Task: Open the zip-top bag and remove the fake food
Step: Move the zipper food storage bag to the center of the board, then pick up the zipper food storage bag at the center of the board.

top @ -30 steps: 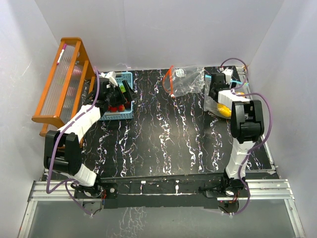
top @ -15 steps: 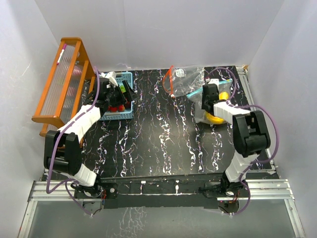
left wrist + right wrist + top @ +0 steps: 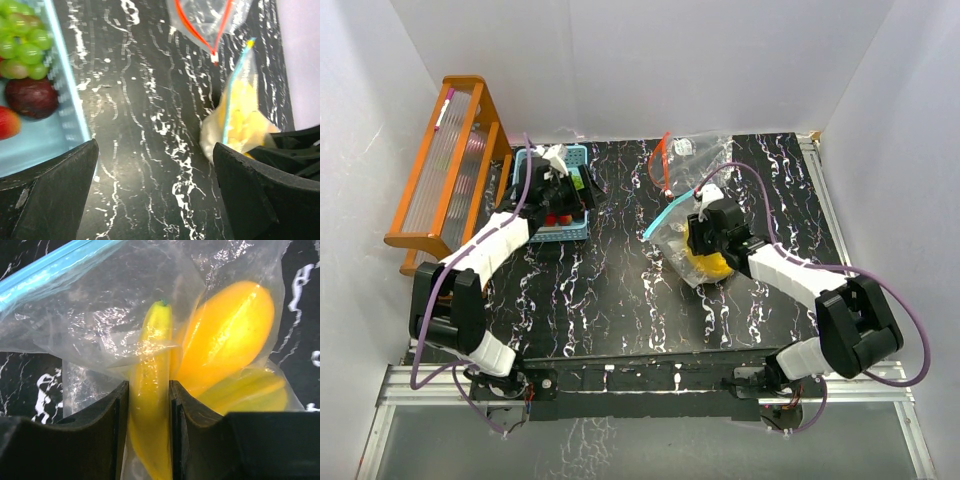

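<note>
My right gripper is pinching the banana through the closed bag (image 3: 153, 357), so next my left gripper grabs the blue zip's near end (image 3: 653, 230) to free my right gripper for the slider.
My right gripper (image 3: 700, 237) is shut on a yellow banana (image 3: 150, 405) through the clear zip-top bag with a blue zip (image 3: 55, 265), near the table's middle. The bag (image 3: 670, 235) also holds a yellow-orange rounded fruit (image 3: 227, 337), seen as a yellow lump from above (image 3: 710, 266). Its zip looks closed. My left gripper (image 3: 558, 190) is open and empty over the right edge of the light-blue basket (image 3: 575, 155). In the left wrist view its jaws (image 3: 155, 165) frame bare table, with the bag (image 3: 240, 117) to the right. The basket (image 3: 65, 100) holds green grapes (image 3: 20, 50), a dark red fruit (image 3: 32, 97) and a red tomato (image 3: 7, 122).
A second clear bag with a red zip (image 3: 685, 160) lies at the back centre, and it also shows in the left wrist view (image 3: 205, 20). An orange wooden rack (image 3: 450, 160) stands at the far left beside the basket. White walls enclose the black marbled table (image 3: 620, 290).
My right arm has carried the blue-zip bag from the far right edge leftward and nearer, to the table's middle. My left gripper has shifted slightly over the basket.
</note>
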You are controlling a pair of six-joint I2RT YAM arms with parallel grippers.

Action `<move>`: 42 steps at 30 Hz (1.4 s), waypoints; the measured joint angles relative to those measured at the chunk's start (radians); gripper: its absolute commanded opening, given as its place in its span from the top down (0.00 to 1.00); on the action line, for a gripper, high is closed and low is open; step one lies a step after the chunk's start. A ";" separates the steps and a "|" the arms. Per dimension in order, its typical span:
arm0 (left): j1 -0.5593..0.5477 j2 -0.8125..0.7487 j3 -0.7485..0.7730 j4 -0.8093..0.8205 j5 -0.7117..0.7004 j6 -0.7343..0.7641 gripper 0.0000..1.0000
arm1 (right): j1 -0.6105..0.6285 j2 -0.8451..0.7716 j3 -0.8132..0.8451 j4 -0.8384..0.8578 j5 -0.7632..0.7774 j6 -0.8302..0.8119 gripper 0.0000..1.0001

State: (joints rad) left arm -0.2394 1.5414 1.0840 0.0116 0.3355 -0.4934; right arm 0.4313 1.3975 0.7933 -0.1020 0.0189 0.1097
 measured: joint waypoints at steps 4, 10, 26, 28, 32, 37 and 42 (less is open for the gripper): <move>-0.061 0.000 -0.011 0.057 0.029 -0.024 0.03 | 0.018 0.024 -0.012 0.024 -0.029 0.023 0.74; -0.163 0.037 -0.047 0.186 0.048 -0.109 0.03 | 0.018 0.085 -0.012 0.085 -0.046 0.051 0.74; -0.319 0.393 0.116 0.274 -0.027 -0.109 0.48 | 0.018 0.067 -0.039 0.144 -0.095 0.071 0.75; -0.317 0.402 0.129 0.285 -0.026 -0.113 0.66 | 0.018 0.063 -0.039 0.144 -0.101 0.069 0.75; -0.316 0.406 0.130 0.334 -0.006 -0.124 1.00 | 0.018 0.062 -0.039 0.144 -0.121 0.068 0.75; -0.314 0.443 0.164 0.407 0.065 -0.125 1.00 | 0.018 0.055 -0.039 0.140 -0.133 0.068 0.74; -0.313 0.484 0.244 0.433 0.182 -0.085 1.00 | 0.018 0.011 -0.039 0.126 -0.106 0.072 0.26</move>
State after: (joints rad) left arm -0.5526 2.0251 1.3277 0.4446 0.5171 -0.5785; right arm 0.4492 1.4086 0.7544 0.0242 -0.0875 0.1814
